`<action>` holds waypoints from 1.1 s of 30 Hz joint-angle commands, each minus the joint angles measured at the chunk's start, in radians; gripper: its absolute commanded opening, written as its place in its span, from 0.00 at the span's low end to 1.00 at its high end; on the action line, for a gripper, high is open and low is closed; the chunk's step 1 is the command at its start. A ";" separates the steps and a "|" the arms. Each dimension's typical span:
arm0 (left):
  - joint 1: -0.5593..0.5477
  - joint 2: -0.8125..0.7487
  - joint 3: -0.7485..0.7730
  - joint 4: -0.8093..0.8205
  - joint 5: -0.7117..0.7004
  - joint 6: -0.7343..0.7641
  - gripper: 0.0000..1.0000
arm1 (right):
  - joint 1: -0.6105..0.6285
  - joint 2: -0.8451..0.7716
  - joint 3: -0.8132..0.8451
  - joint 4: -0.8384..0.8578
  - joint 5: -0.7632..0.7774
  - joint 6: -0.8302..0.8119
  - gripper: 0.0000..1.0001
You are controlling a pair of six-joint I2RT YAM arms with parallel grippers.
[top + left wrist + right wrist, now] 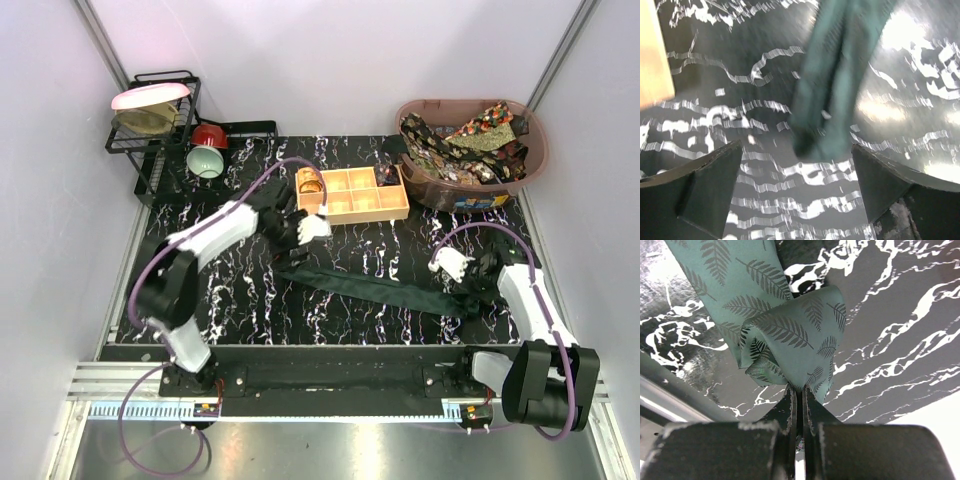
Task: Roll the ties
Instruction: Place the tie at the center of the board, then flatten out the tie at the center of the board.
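The dark green tie has a lengthwise crease (836, 62) running down it, so its narrow end (819, 142) will bunch up into a tight neck when I lift it.
A dark green tie (380, 291) lies stretched across the marble table from centre-left to right. My right gripper (468, 303) is shut on its right end, where the leaf-printed green fabric (790, 335) is folded over just above the fingertips. My left gripper (300, 238) is open above the tie's left, narrow end (827, 105), which lies on the table ahead of the fingers (705, 185), apart from them. Several patterned dark, gold and red ties (470, 140) fill the brown basket (535, 150). A rolled patterned tie (309, 182) sits in the wooden box's left compartment.
The tan wooden compartment box (360, 195) stands just behind my left gripper; its edge shows in the left wrist view (652, 60). A black dish rack (150, 125) with a pink plate, a red bowl (209, 135) and a green cup (205, 162) stand at back left.
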 commanded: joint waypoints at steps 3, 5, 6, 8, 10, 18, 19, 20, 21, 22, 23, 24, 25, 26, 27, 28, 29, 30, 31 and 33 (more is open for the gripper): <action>-0.005 0.175 0.188 -0.126 0.096 -0.100 0.98 | 0.001 -0.051 0.003 0.031 -0.002 -0.036 0.00; -0.021 0.209 0.209 -0.138 0.093 -0.065 0.97 | 0.001 -0.061 -0.017 0.036 0.003 -0.047 0.06; -0.040 0.227 0.223 -0.146 0.091 -0.054 0.94 | 0.001 -0.064 -0.019 0.036 0.002 -0.047 0.08; -0.061 0.232 0.229 -0.148 0.111 -0.017 0.93 | 0.001 -0.073 -0.022 0.027 -0.003 -0.041 0.15; -0.103 0.244 0.239 -0.136 0.119 -0.010 0.92 | 0.001 -0.093 -0.022 -0.007 -0.003 -0.055 0.38; -0.186 0.381 0.312 -0.090 0.036 -0.028 0.68 | 0.001 -0.218 0.001 -0.129 -0.029 -0.096 0.85; -0.191 0.387 0.314 -0.094 0.024 -0.023 0.65 | 0.001 -0.244 0.019 -0.161 -0.037 -0.096 0.91; -0.193 0.387 0.306 -0.093 0.016 -0.017 0.58 | 0.001 -0.255 0.030 -0.178 -0.055 -0.098 0.94; -0.200 0.384 0.297 -0.093 0.004 -0.011 0.55 | 0.001 -0.265 0.041 -0.192 -0.066 -0.098 0.98; -0.205 0.381 0.286 -0.089 -0.009 -0.007 0.52 | 0.001 -0.277 0.065 -0.209 -0.077 -0.093 1.00; -0.209 0.381 0.256 -0.077 -0.047 -0.005 0.52 | 0.001 -0.277 0.081 -0.217 -0.098 -0.078 1.00; -0.223 0.385 0.243 -0.074 -0.071 -0.005 0.51 | 0.001 -0.271 0.098 -0.232 -0.107 -0.073 1.00; -0.229 0.388 0.228 -0.073 -0.096 -0.002 0.48 | 0.001 -0.268 0.134 -0.252 -0.124 -0.063 1.00; -0.229 0.393 0.214 -0.062 -0.131 -0.005 0.42 | 0.001 -0.266 0.148 -0.252 -0.133 -0.031 1.00; -0.228 0.388 0.190 -0.051 -0.142 -0.011 0.25 | 0.001 -0.259 0.164 -0.254 -0.141 -0.018 1.00; -0.223 0.378 0.177 -0.040 -0.145 -0.020 0.17 | 0.001 -0.251 0.187 -0.251 -0.161 -0.006 1.00; -0.219 0.343 0.164 -0.007 -0.159 -0.026 0.09 | 0.001 -0.240 0.199 -0.246 -0.175 0.035 1.00; -0.208 0.320 0.138 0.007 -0.167 -0.028 0.00 | 0.001 -0.205 0.213 -0.226 -0.190 0.064 1.00; -0.203 0.294 0.128 0.024 -0.173 -0.023 0.00 | 0.001 -0.177 0.246 -0.219 -0.222 0.095 1.00; -0.190 0.188 0.099 0.096 -0.190 -0.023 0.00 | 0.001 -0.072 0.288 -0.212 -0.265 0.178 1.00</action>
